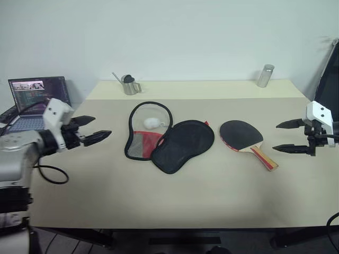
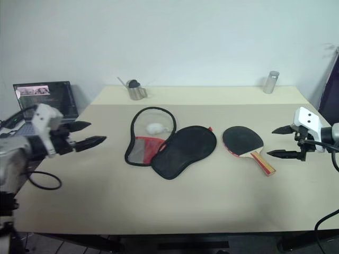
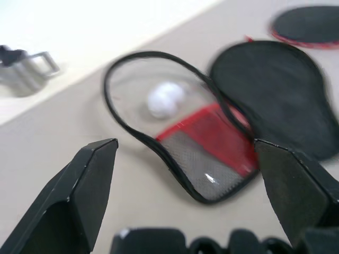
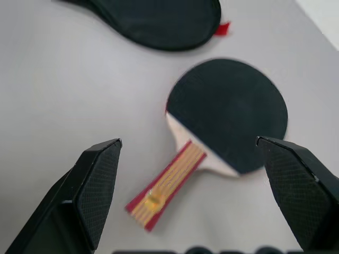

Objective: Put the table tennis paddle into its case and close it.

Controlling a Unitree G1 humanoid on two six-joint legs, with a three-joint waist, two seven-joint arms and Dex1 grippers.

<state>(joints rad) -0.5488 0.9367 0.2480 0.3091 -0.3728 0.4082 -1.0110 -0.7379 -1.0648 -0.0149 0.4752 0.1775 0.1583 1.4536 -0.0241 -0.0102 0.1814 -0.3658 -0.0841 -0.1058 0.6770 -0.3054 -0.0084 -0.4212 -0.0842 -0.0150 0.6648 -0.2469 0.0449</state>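
Observation:
I expect the black half (image 1: 184, 144) to swing along when I drag the zipper edge, because the mesh half meets it at a shared edge (image 1: 162, 144).
The table tennis paddle (image 1: 242, 135) lies flat on the table right of centre, black face up, its striped handle (image 4: 168, 182) pointing toward the near right. The case (image 1: 183, 145) lies unzipped and spread open at mid-table: a black half on the right, and a left half (image 3: 209, 145) with a red panel, mesh and two white balls (image 1: 152, 123) inside its rim. My left gripper (image 1: 91, 129) hovers open to the left of the case. My right gripper (image 1: 287, 136) hovers open just right of the paddle handle. Neither holds anything.
A small metal jug (image 1: 128, 84) stands at the table's far edge on the left, a metal cylinder (image 1: 265, 75) at the far right. An open laptop (image 1: 36, 100) sits off the table's left side. Bare tabletop (image 1: 175, 201) stretches along the near edge.

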